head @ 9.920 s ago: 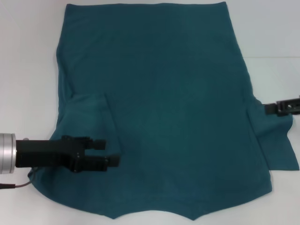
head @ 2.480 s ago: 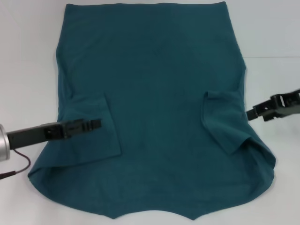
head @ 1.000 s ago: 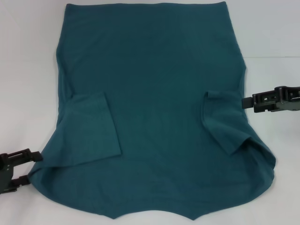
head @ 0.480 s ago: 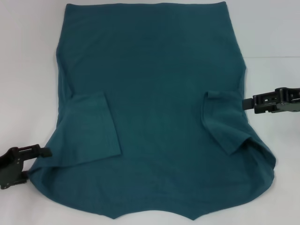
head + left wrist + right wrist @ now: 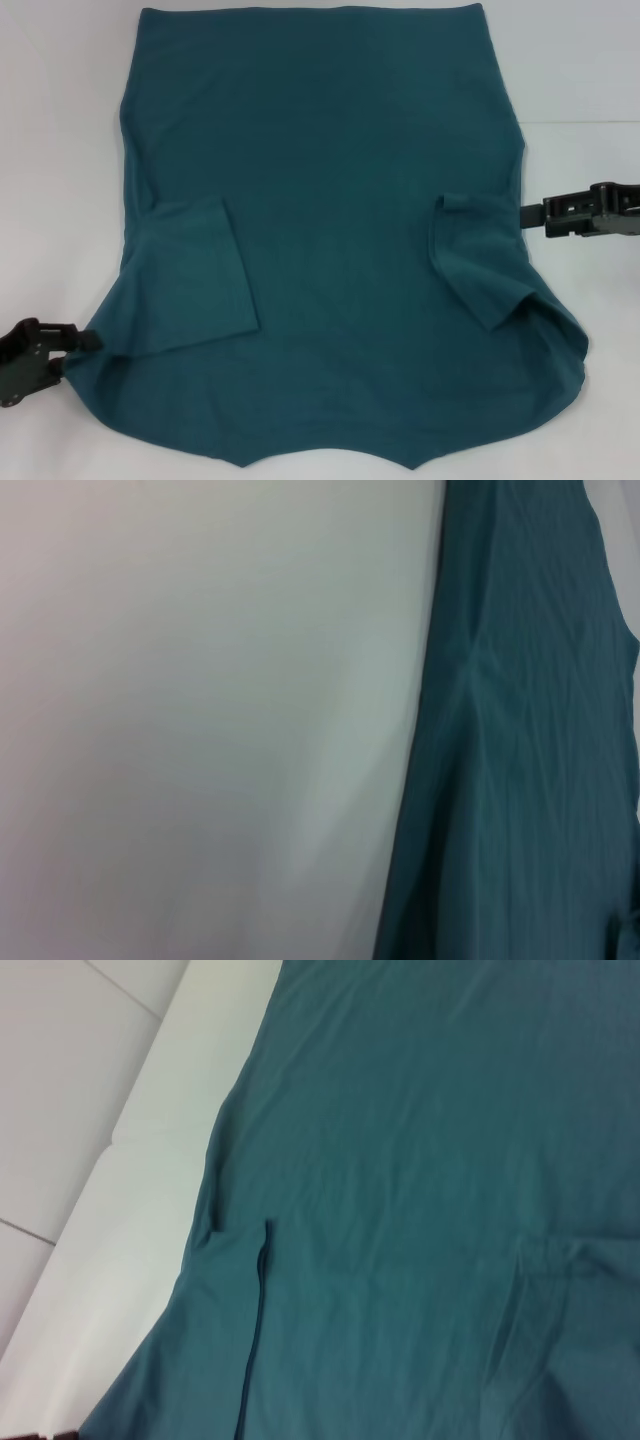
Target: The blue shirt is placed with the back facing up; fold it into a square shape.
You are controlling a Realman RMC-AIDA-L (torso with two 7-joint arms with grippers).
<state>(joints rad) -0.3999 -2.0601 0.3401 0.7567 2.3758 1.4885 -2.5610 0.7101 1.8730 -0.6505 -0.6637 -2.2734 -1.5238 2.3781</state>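
Note:
The robot's right gripper should come back to the shirt's near shoulder (image 5: 573, 362), and both grippers should pull the shirt closer, because the shirt's hem (image 5: 312, 11) lies far from both of them.
The blue shirt (image 5: 330, 200) lies flat on the white table, plain back up, hem at the far side. Both sleeves are folded inward onto it: the left sleeve (image 5: 195, 275) and the right sleeve (image 5: 480, 260). My left gripper (image 5: 75, 350) is low at the near left, open, its upper finger touching the shirt's near left edge. My right gripper (image 5: 528, 214) is just off the shirt's right edge, level with the folded right sleeve, holding nothing. The shirt also shows in the left wrist view (image 5: 520, 730) and the right wrist view (image 5: 420, 1160).
The white table (image 5: 60, 150) shows bare on both sides of the shirt. A seam in the tabletop (image 5: 580, 122) runs off to the right. The shirt's near edge reaches the bottom of the head view.
The right sleeve has been folded inward and let go. My left arm has pulled off the shirt to its near left corner. My right gripper has backed just off the right edge.

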